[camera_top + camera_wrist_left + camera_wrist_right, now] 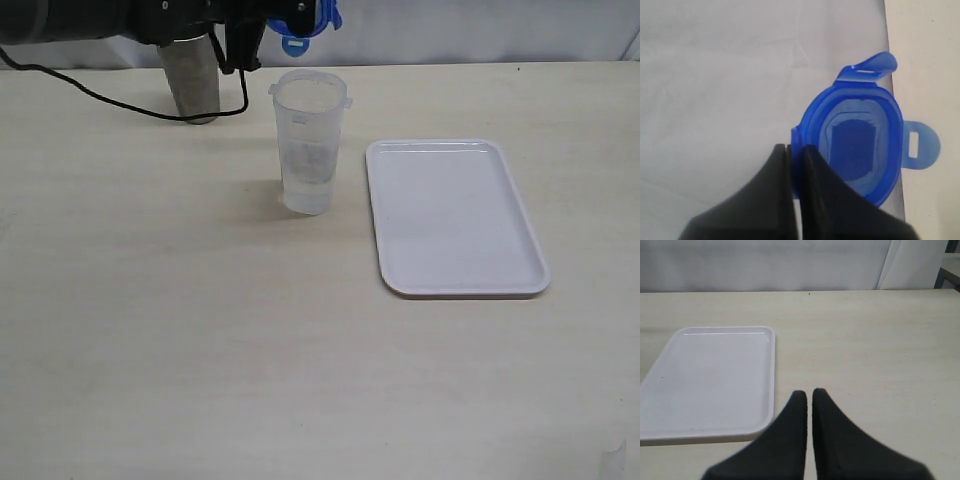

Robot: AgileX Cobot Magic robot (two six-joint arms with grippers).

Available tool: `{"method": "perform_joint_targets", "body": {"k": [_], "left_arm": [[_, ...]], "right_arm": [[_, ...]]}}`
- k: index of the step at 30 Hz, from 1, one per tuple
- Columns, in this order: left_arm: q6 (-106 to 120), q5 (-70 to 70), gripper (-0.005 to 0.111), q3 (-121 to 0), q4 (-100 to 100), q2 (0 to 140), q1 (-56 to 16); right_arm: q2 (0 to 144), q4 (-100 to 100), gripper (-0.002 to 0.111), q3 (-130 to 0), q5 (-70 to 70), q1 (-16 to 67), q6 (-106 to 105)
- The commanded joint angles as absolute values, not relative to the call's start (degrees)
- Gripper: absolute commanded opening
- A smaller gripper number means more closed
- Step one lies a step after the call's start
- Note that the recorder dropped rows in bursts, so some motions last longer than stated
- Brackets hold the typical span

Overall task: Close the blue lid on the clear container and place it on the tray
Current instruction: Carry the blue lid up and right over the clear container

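Note:
The blue lid hangs at a slant, high up and behind the clear container, so my left gripper should move it back toward my base and down to the container's opening (pixel 310 90) before closing the container.
The blue lid (pixel 855 145) hangs in the air with its flaps spread, and my left gripper (pixel 796 146) is shut on its rim. In the exterior view the lid (pixel 303 36) shows at the top edge, just above and behind the clear container (pixel 310 140). The container stands upright and open on the table. To its right lies the white tray (pixel 455 215) with nothing on it. My right gripper (pixel 809 392) is shut on nothing and hovers well away from the tray, on its near side. It is outside the exterior view.
A grey steel cup (pixel 193 80) stands at the back left, partly behind the left arm. A black cable (pixel 120 105) hangs from the left arm in front of it. A pale wall backs the table's far edge.

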State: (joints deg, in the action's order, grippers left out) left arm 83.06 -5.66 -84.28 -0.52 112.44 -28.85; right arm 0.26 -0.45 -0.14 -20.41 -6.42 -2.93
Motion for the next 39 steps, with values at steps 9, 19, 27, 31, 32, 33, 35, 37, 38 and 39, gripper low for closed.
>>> {"method": "perform_joint_targets", "body": {"k": [9, 19, 27, 31, 32, 33, 35, 37, 38, 39], "left_arm": [[84.1, -3.0, 0.000, -76.3, -5.1, 104.7, -29.4], [84.0, -2.1, 0.000, -75.2, -5.4, 104.7, -30.8], [84.0, -2.9, 0.000, -75.1, -5.2, 104.7, -33.4], [84.0, -2.9, 0.000, -75.1, -5.2, 104.7, -33.4], [84.0, -2.9, 0.000, -75.1, -5.2, 104.7, -33.4], [84.0, -2.9, 0.000, -75.1, -5.2, 104.7, -33.4], [84.0, -3.8, 0.000, -75.1, -5.2, 104.7, -33.4], [83.9, -5.5, 0.000, -75.1, -5.5, 104.7, -33.4], [83.7, -6.3, 0.000, -75.1, -5.7, 104.7, -33.4], [83.5, -6.6, 0.000, -75.1, -6.0, 104.7, -33.4]], "right_arm": [[0.0, -0.4, 0.004, 0.0, -19.8, -6.5, -3.3], [0.0, -0.4, 0.004, 0.0, -19.8, -6.5, -3.3], [0.0, -0.4, 0.004, 0.0, -19.8, -6.5, -3.3], [0.0, -0.4, 0.004, 0.0, -19.8, -6.5, -3.3], [0.0, -0.4, 0.004, 0.0, -19.8, -6.5, -3.3], [0.0, -0.4, 0.004, 0.0, -19.8, -6.5, -3.3], [0.0, -0.4, 0.004, 0.0, -19.8, -6.5, -3.3], [0.0, -0.4, 0.004, 0.0, -19.8, -6.5, -3.3], [0.0, -0.4, 0.004, 0.0, -19.8, -6.5, -3.3], [0.0, -0.4, 0.004, 0.0, -19.8, -6.5, -3.3]]}}
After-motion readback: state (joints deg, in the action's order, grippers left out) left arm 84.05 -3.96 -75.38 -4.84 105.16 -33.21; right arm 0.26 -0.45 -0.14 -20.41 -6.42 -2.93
